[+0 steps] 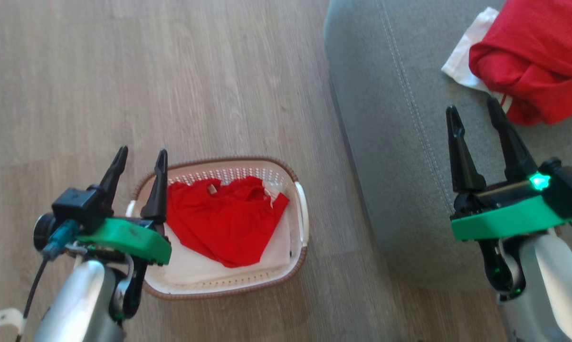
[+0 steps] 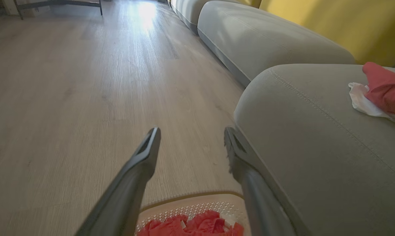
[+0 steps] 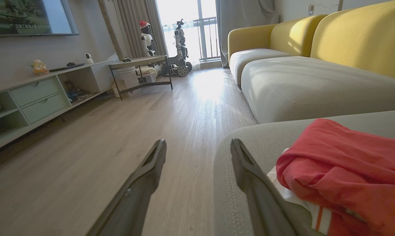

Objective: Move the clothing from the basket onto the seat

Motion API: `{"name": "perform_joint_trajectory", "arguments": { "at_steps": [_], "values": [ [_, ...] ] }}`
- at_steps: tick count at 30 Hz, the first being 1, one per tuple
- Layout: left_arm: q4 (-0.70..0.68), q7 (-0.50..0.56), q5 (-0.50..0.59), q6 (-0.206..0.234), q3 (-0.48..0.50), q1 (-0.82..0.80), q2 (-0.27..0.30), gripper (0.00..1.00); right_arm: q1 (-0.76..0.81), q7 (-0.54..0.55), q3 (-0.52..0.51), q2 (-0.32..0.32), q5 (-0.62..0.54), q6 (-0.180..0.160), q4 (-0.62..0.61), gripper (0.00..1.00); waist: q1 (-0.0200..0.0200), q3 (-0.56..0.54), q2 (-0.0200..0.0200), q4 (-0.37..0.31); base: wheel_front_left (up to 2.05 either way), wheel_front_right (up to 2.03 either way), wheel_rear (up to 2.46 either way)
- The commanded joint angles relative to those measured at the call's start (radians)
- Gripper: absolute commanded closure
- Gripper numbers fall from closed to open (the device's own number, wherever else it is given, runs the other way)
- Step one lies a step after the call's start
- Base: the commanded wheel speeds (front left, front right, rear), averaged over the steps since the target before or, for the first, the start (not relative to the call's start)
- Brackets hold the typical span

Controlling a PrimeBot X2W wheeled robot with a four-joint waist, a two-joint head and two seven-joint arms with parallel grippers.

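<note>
The white panel [image 1: 278, 247] under the red clothing lies flat and smooth [image 1: 193, 260] along the bottom of the basket. It should stay in the basket when I take the red clothing out.
A cream perforated basket [image 1: 301, 209] with a brown rim stands on the wood floor and holds red and white clothing [image 1: 222, 221], whose red folds [image 2: 197, 226] show at the bottom of the left wrist view. My left gripper [image 1: 141, 158] hangs open over the basket's left rim, nothing between its fingers. A second bundle of red and white clothing [image 1: 535, 57] lies on the grey-green seat [image 1: 386, 142] at the upper right. My right gripper [image 1: 473, 110] stands open above the seat, just left of that bundle [image 3: 345, 170], holding nothing.
Wood floor [image 1: 124, 71] stretches left of the sofa. More grey cushions [image 3: 309, 85] with yellow backs run along the sofa. A low TV cabinet [image 3: 36, 98], a small metal-legged table [image 3: 141, 73] and other robots [image 3: 179, 42] by the window stand far off.
</note>
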Motion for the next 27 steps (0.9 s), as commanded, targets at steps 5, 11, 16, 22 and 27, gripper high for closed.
{"name": "perform_joint_trajectory", "arguments": {
  "at_steps": [5,11,16,22,27],
  "values": [
    [0.070,0.016,0.006,-0.030,0.011,-0.094,0.017,0.00,-0.059,-0.012,0.023,0.013,-0.005,0.000,-0.053,0.00,0.0000,0.081,0.0000,-0.030,0.00,0.00,0.00],
    [0.230,0.039,0.006,-0.083,-0.019,-0.191,0.019,0.00,-0.113,-0.013,0.030,0.021,-0.009,0.000,-0.121,0.00,0.0000,0.175,0.0000,-0.048,0.00,0.00,0.00],
    [0.399,0.056,0.007,-0.116,-0.045,-0.271,0.008,0.00,-0.148,-0.013,0.040,0.026,-0.062,0.000,-0.182,0.00,0.0000,0.244,0.0000,-0.066,0.00,0.00,0.00],
    [0.588,0.067,-0.002,-0.149,-0.072,-0.370,-0.009,0.00,-0.178,-0.013,0.036,0.044,-0.085,0.000,-0.247,0.00,0.0000,0.319,0.0000,-0.088,0.00,0.00,0.00],
    [0.707,0.074,0.004,-0.165,-0.106,-0.458,-0.022,0.00,-0.202,-0.013,0.021,0.054,-0.090,0.000,-0.292,0.00,0.0000,0.388,0.0000,-0.095,0.00,0.00,0.00]
  ]
}}
